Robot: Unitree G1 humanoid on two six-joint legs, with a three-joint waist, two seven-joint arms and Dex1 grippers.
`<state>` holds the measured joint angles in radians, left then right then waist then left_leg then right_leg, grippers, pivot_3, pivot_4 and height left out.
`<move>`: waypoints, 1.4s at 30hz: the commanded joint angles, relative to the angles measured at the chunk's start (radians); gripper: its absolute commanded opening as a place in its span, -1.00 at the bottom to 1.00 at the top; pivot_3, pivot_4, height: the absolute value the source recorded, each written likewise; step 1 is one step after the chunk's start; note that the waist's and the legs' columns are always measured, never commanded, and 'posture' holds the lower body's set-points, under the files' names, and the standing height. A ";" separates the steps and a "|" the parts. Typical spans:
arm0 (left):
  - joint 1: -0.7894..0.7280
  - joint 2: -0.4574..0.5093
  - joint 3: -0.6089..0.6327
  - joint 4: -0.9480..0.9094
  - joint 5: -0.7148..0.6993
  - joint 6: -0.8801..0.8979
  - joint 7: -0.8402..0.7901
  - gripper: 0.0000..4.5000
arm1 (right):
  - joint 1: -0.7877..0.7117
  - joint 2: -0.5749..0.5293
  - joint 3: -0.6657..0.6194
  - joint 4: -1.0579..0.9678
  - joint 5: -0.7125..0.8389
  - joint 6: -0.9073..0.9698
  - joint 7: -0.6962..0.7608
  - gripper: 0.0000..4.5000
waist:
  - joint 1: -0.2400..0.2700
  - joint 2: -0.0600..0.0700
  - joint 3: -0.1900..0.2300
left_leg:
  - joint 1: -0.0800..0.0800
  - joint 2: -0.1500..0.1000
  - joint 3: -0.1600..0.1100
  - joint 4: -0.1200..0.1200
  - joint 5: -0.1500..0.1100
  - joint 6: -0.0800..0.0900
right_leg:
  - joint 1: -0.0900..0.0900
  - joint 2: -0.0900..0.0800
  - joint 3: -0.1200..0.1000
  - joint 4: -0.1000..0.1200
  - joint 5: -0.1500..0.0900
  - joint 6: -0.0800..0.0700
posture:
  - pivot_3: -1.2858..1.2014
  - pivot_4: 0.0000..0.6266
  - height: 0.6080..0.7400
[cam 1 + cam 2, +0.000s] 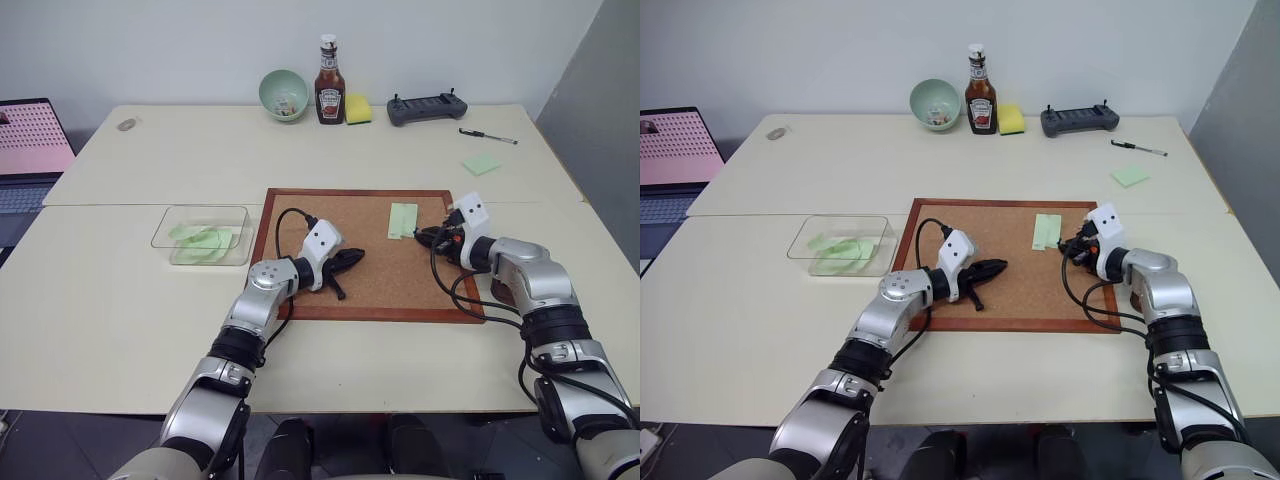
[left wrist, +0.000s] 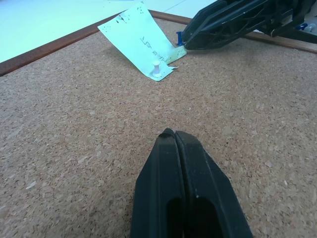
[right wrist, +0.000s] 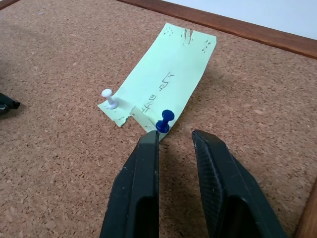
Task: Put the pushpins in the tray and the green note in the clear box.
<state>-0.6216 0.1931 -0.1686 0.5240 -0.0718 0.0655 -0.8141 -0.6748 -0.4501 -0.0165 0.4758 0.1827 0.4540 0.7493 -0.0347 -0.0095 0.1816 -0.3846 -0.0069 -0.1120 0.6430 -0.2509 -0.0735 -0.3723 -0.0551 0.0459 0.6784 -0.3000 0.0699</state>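
The green note (image 3: pixel 166 74) will lift together with the white pushpin (image 3: pixel 109 98) when the robot pulls, since the pushpin stands through a corner of the loose paper.
The green note (image 3: pixel 166 77) lies on the cork board (image 1: pixel 380 290), pinned at its near end by two pushpins, a white one (image 3: pixel 109 98) and a blue one (image 3: pixel 164 120). My right gripper (image 3: pixel 176 136) is open by a narrow gap, with nothing between its fingers. Its tips sit just short of the blue pin, which stands at the tip of one finger (image 3: pixel 148 144). My left gripper (image 2: pixel 171 135) is shut and empty, resting low over the middle of the board, apart from the note. The clear box (image 1: pixel 203 234) stands left of the board with green slips inside. A reddish-brown bit of the tray (image 1: pixel 499 293) shows beside my right forearm.
Along the far edge of the table stand a green bowl (image 1: pixel 283 94), a ketchup bottle (image 1: pixel 330 80), a yellow sponge (image 1: pixel 358 108) and a dark controller (image 1: pixel 427 107). A pen (image 1: pixel 488 136) and a green sticky pad (image 1: pixel 481 164) lie at the back right. A laptop (image 1: pixel 30 150) sits at the far left.
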 commanded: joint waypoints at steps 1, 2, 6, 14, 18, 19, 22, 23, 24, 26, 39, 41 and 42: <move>0.022 0.001 -0.018 0.018 0.017 0.016 0.003 -1.00 | -0.035 0.012 -0.038 -0.018 0.040 0.023 -0.012 -0.50 | 0.000 0.000 0.000 | 0.000 0.000 0.000 0.000 0.000 0.000 | 0.000 0.000 0.000 0.000 0.000 0.000 | 0.03 -0.52 1.00; 0.022 0.001 -0.018 0.018 0.017 0.016 0.003 -1.00 | -0.035 0.010 -0.039 -0.020 0.043 0.028 -0.008 -0.50 | 0.000 0.000 0.000 | 0.000 0.000 0.000 0.000 0.000 0.000 | 0.000 0.000 0.000 0.000 0.000 0.000 | 0.03 -0.52 1.00; 0.024 0.002 -0.018 0.016 0.017 0.016 0.004 -1.00 | -0.032 -0.006 -0.035 -0.040 0.063 0.051 0.023 -0.50 | 0.000 0.000 0.000 | 0.000 0.000 0.000 0.000 0.000 0.000 | 0.000 0.000 0.000 0.000 0.000 0.000 | 0.03 -0.52 1.00; 0.022 0.003 -0.018 0.021 0.019 0.013 0.006 -1.00 | -0.022 -0.029 -0.021 -0.094 0.074 0.028 0.064 -0.35 | 0.000 0.000 0.000 | 0.000 0.000 0.000 0.000 0.000 0.000 | 0.000 0.000 0.000 0.000 0.000 0.000 | 0.03 -0.52 1.00; 0.021 0.002 -0.018 0.025 0.020 0.011 0.006 -1.00 | -0.020 -0.005 0.012 -0.126 0.042 -0.020 0.042 0.01 | 0.000 0.000 0.000 | 0.000 0.000 0.000 0.000 0.000 0.000 | 0.000 0.000 0.000 0.000 0.000 0.000 | 0.03 -0.52 1.00; 0.020 0.002 -0.018 0.026 0.021 0.011 0.006 -1.00 | -0.025 0.000 0.018 -0.124 0.036 -0.030 0.037 0.10 | 0.000 0.000 0.000 | 0.000 0.000 0.000 0.000 0.000 0.000 | 0.000 0.000 0.000 0.000 0.000 0.000 | 0.03 -0.52 1.00; 0.017 0.001 -0.019 0.029 0.022 0.009 0.006 -1.00 | -0.057 0.021 0.042 -0.068 -0.013 -0.091 -0.007 0.17 | -0.001 0.000 0.000 | 0.000 0.000 0.000 0.000 0.000 0.000 | 0.000 0.000 0.000 0.000 0.000 0.000 | 0.03 -0.52 1.00; 0.017 0.001 -0.019 0.030 0.022 0.008 0.006 -1.00 | -0.068 0.026 0.051 -0.035 -0.034 -0.120 -0.023 0.17 | -0.001 0.000 0.000 | 0.000 0.000 0.000 0.000 0.000 0.000 | 0.000 0.000 0.000 0.000 0.000 0.000 | 0.03 -0.52 1.00; 0.017 0.001 -0.019 0.030 0.023 0.007 0.006 -1.00 | -0.077 0.028 0.058 -0.007 -0.049 -0.143 -0.034 0.17 | -0.001 0.000 0.000 | 0.000 0.000 0.000 0.000 0.000 0.000 | 0.000 0.000 0.000 0.000 0.000 0.000 | 0.03 -0.52 1.00; 0.018 0.001 -0.019 0.029 0.023 0.007 0.008 -1.00 | -0.091 0.029 0.063 0.042 -0.071 -0.180 -0.045 0.17 | -0.001 0.000 0.000 | 0.000 0.000 0.000 0.000 0.000 0.000 | 0.000 0.000 0.000 0.000 0.000 0.000 | 0.03 -0.52 1.00; 0.022 0.004 -0.017 0.024 0.022 0.007 0.010 -1.00 | -0.112 -0.015 0.083 0.138 -0.108 -0.252 0.029 0.17 | -0.004 0.000 0.000 | 0.000 0.000 0.000 -0.001 0.000 0.000 | 0.000 0.000 0.000 0.000 0.000 0.000 | 0.03 -0.52 1.00; 0.021 0.003 -0.018 0.025 0.023 0.006 0.010 -1.00 | -0.107 -0.017 0.084 0.129 -0.106 -0.249 0.044 0.17 | -0.004 0.000 0.000 | 0.000 0.000 0.000 -0.001 0.000 0.000 | 0.000 0.000 0.000 0.000 0.000 0.000 | 0.03 -0.52 1.00; 0.021 0.003 -0.019 0.025 0.023 0.006 0.010 -1.00 | -0.105 -0.018 0.084 0.126 -0.105 -0.249 0.050 0.17 | -0.004 0.000 0.000 | 0.000 0.000 0.000 -0.001 0.000 0.000 | 0.000 0.000 0.000 0.000 0.000 0.000 | 0.03 -0.52 1.00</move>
<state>-0.6209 0.1946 -0.1697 0.5241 -0.0694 0.0589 -0.8094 -0.7683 -0.4560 0.0644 0.6465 0.0782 0.2230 0.7742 -0.0390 -0.0095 0.1816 -0.3846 -0.0069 -0.1118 0.6424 -0.2509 -0.0735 -0.3727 -0.0551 0.0460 0.6782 -0.3000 0.0699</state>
